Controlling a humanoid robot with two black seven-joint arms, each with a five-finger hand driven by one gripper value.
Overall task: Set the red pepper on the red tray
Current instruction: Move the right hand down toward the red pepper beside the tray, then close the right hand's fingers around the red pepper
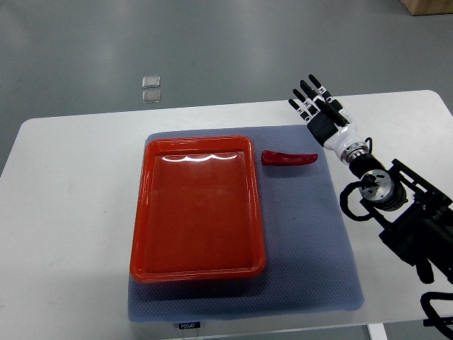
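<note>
I should swing my right gripper's fingers back and straddle the pepper's middle [290, 159] before closing, because they point past the red pepper over the mat's far edge [294, 127].
A red pepper [289, 159] lies on the blue-grey mat [311, 234], just right of the red tray's upper right corner. The red tray [144, 212] sits empty on the mat's left and middle. My right hand [316, 104] hovers up and to the right of the pepper, near the mat's far right corner. Its black fingers [307, 91] are spread straight and hold nothing. A small gap separates the hand from the pepper. The left arm does not show.
The mat lies on a white table [71, 212]. Grey floor lies beyond the table's far edge, with two small clear squares [151, 88] on it. My right forearm and its black joints [396, 205] cover the table's right side.
</note>
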